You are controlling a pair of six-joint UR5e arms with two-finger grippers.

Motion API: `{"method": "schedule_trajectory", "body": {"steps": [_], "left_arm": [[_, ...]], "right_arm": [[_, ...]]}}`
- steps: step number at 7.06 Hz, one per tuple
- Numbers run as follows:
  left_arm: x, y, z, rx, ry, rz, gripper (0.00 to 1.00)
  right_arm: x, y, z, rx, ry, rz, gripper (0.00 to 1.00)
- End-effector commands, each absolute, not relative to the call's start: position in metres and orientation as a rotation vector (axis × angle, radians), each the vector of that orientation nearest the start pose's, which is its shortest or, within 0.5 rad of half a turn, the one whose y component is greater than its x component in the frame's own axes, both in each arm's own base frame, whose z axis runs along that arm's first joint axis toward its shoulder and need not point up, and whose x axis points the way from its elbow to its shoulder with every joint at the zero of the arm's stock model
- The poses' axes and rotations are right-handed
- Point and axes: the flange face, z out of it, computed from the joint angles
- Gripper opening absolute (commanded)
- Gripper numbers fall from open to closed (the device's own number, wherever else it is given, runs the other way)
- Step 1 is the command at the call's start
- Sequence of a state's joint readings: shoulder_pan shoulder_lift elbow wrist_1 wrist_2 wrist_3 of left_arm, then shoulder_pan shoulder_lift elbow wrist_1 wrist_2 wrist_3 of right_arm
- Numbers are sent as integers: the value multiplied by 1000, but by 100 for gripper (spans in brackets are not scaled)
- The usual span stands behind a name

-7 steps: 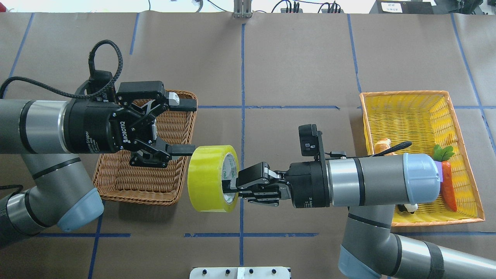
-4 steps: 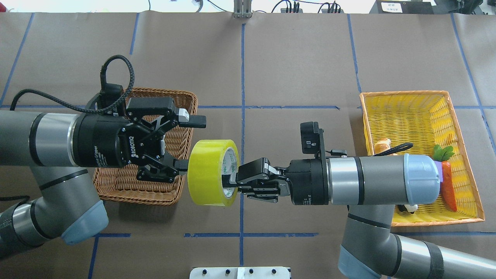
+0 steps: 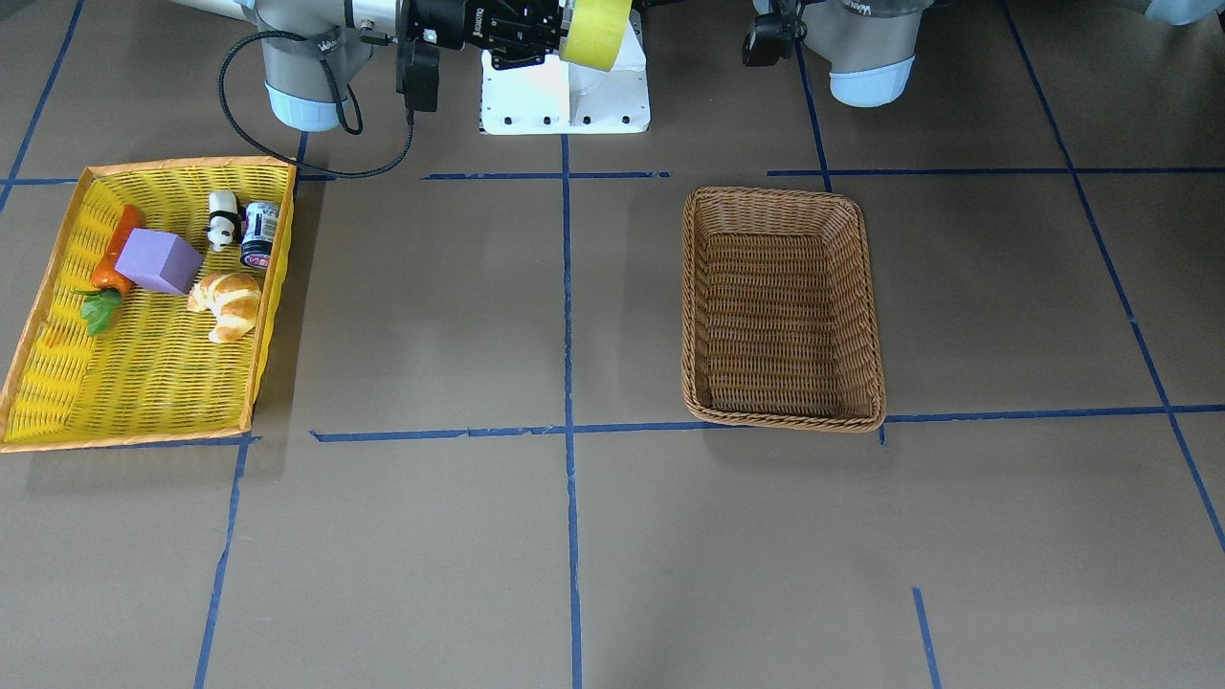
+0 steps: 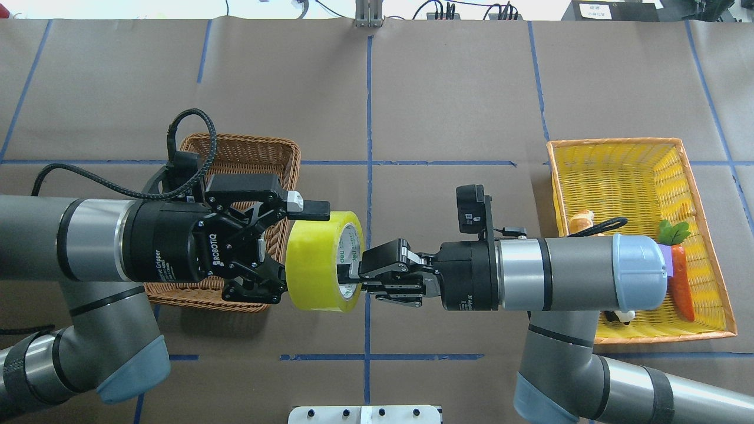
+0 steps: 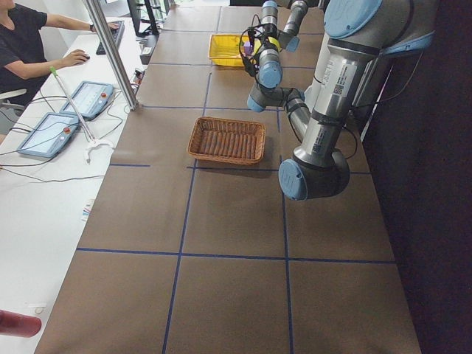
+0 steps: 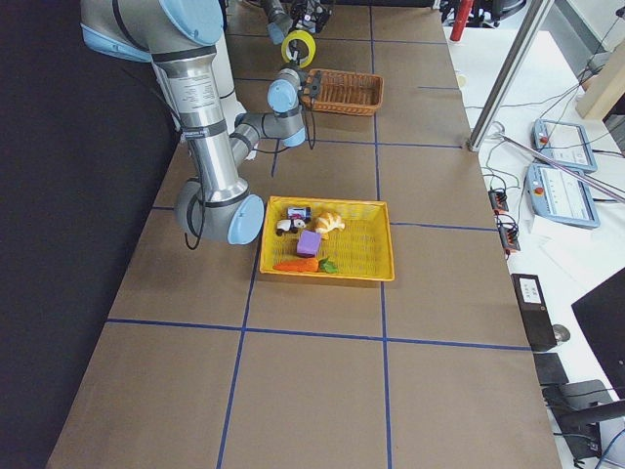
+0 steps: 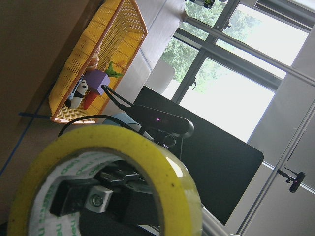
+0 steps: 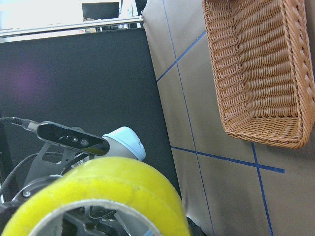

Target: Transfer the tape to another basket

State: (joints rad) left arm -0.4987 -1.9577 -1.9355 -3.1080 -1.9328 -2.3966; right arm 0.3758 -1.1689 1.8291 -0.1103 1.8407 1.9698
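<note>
My gripper will lower the yellow tape (image 3: 596, 33) into the brown wicker basket, and the tape should come to rest flat on its side because the tape's ring-shaped side (image 7: 102, 136) is broad and flat.
The yellow tape (image 4: 318, 262) hangs in mid-air on edge over the table's middle, right of the brown wicker basket (image 4: 238, 154). My right gripper (image 4: 352, 275) is shut on the roll's wall, one finger inside the white core. My left gripper (image 4: 300, 250) is open with its fingers straddling the roll from the left: the upper fingertip (image 4: 315, 209) lies at the roll's top edge, the lower one is hidden behind it. The left wrist view looks through the tape (image 7: 167, 172); the right wrist view shows it (image 8: 113, 187) close up with the empty basket (image 8: 261, 64) below.
The shallow yellow basket (image 4: 624, 176) at the table's right holds a carrot (image 3: 117, 251), a purple block (image 3: 158, 260), a croissant (image 3: 228, 301), a small can and a panda figure. A white base plate (image 3: 565, 91) sits at the robot's edge.
My left gripper has moved right, from over the wicker basket to the tape, and its open fingers now straddle the roll. The right gripper and tape shifted slightly, then held still.
</note>
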Motion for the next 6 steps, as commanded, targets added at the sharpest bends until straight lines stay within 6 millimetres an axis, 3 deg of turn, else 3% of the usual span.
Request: {"method": "schedule_trajectory", "body": {"steps": [1,2,3,4,5,6], "left_arm": [[350,-302,151,-551,2184,-303,91],[350,-302,151,-551,2184,-303,89],[350,-301,151,-549,2185,-299,82],[349,-301,150,-540,2190,-294,54],[349,-301,151,-539,2188,-293,23],[348,-301,151,-536,2190,-290,3]], "right_arm": [[-431,-285,178,-185,-2096,176,3],[-431,-284,178,-186,-2095,175,4],[-430,-284,178,-184,-2102,171,12],[-429,-284,178,-185,-2105,170,43],[-429,-284,178,-185,-2106,174,99],[-430,-283,178,-187,-2106,173,100]]}}
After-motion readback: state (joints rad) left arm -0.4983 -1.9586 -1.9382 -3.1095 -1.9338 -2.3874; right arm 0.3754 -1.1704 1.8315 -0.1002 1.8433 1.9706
